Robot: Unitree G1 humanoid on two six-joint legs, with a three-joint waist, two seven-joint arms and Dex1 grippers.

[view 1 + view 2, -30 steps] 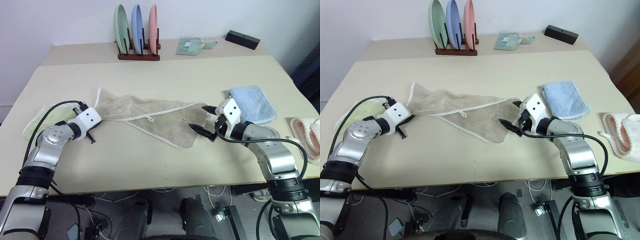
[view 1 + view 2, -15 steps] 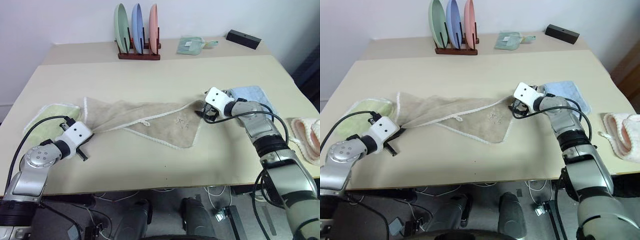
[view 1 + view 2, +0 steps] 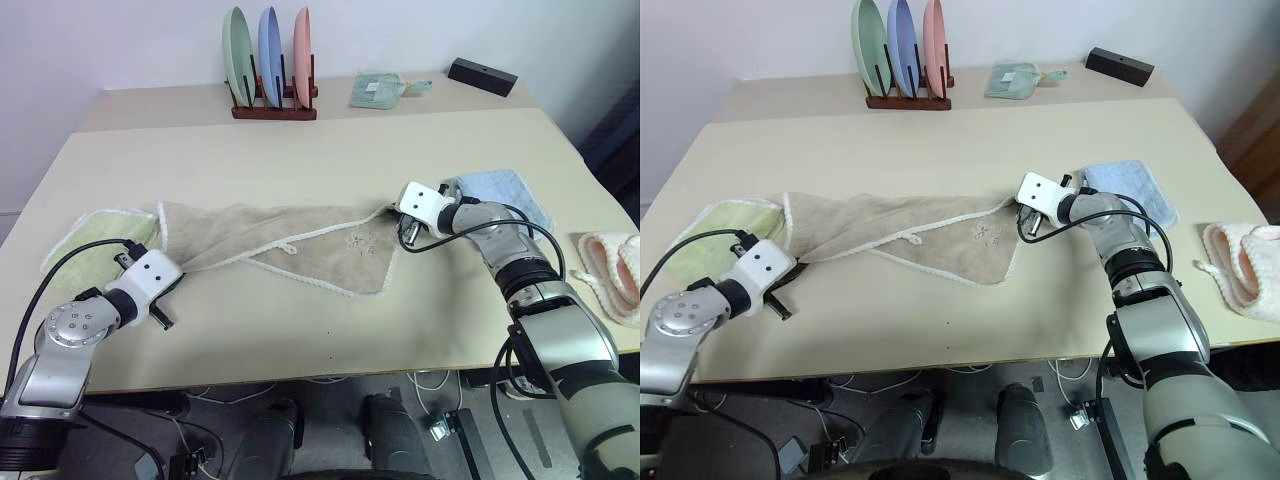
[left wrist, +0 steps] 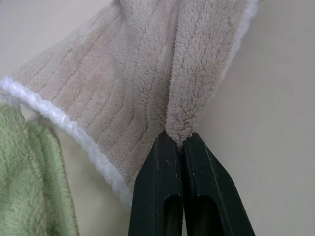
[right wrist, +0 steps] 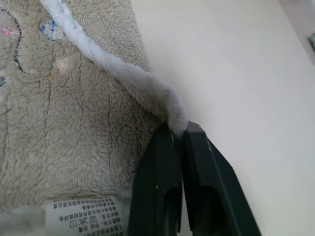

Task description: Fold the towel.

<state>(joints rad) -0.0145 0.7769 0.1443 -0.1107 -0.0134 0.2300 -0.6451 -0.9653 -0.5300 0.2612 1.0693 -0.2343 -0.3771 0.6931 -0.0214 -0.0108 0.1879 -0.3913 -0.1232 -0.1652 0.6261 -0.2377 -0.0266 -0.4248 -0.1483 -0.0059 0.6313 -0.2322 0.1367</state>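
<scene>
The looped white edging (image 3: 288,243) runs at a slant across the towel to my left gripper, so I should pull the edging tight with both grippers and then lay it along the towel's far edge (image 3: 255,207).
The towel (image 3: 290,235), beige with white corded edging, a small loop and faint embroidery, lies stretched across the middle of the table. My left gripper (image 3: 172,283) is shut on a fold of its left end; the left wrist view shows the cloth pinched between the black fingers (image 4: 170,162). At the towel's right corner my right gripper (image 3: 398,222) is shut on the white edging, seen clamped in the right wrist view (image 5: 178,132) beside a care label (image 5: 81,206).
A light green towel (image 3: 95,235) lies at the table's left edge, partly under the beige one. A light blue towel (image 3: 505,190) sits just behind my right arm. A pink cloth (image 3: 615,275) is at the right edge. A plate rack (image 3: 272,70), small dustpan (image 3: 380,90) and black box (image 3: 483,75) stand at the back.
My right gripper moved up to the towel's right corner and shut on the edging. My left gripper pulled the towel's left end back toward me, drawing the cloth out longer.
</scene>
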